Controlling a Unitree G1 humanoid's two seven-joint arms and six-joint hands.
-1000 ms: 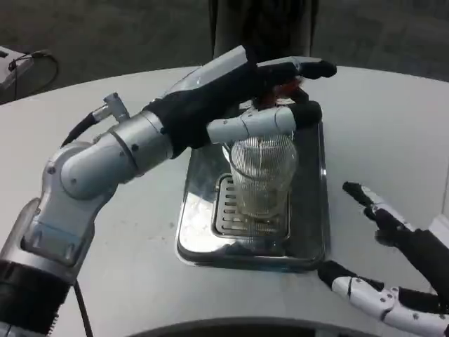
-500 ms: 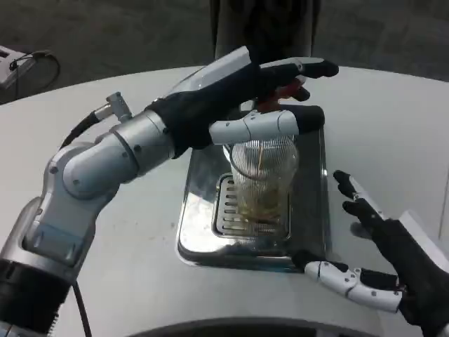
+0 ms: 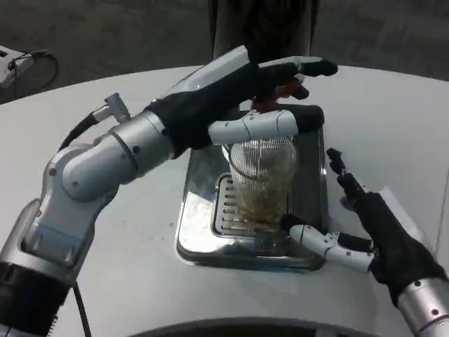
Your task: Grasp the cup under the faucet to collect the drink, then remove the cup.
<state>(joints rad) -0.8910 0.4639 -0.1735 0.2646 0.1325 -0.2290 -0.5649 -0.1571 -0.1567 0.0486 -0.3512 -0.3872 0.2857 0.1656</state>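
Observation:
The cup will hold a deeper drink when I lift it, still well below the cup's rim, because a thin stream is running into the shallow amber drink.
A clear ribbed cup stands upright on the grate of a steel drip tray, with a little amber drink at its bottom. My left hand reaches over the cup's top and presses on the red faucet lever, its fingers stretched out. A thin stream falls into the cup. My right hand is open, low at the cup's right side, its thumb near the cup's base and its fingers raised beside it. It holds nothing.
The tray sits in the middle of a white round table. A dark dispenser body rises behind the tray. A small grey device with a cable lies at the far left edge.
My right hand has moved left and forward from the table's front right corner to just beside the cup. Drink has begun to gather in the cup. The left hand stays on the lever.

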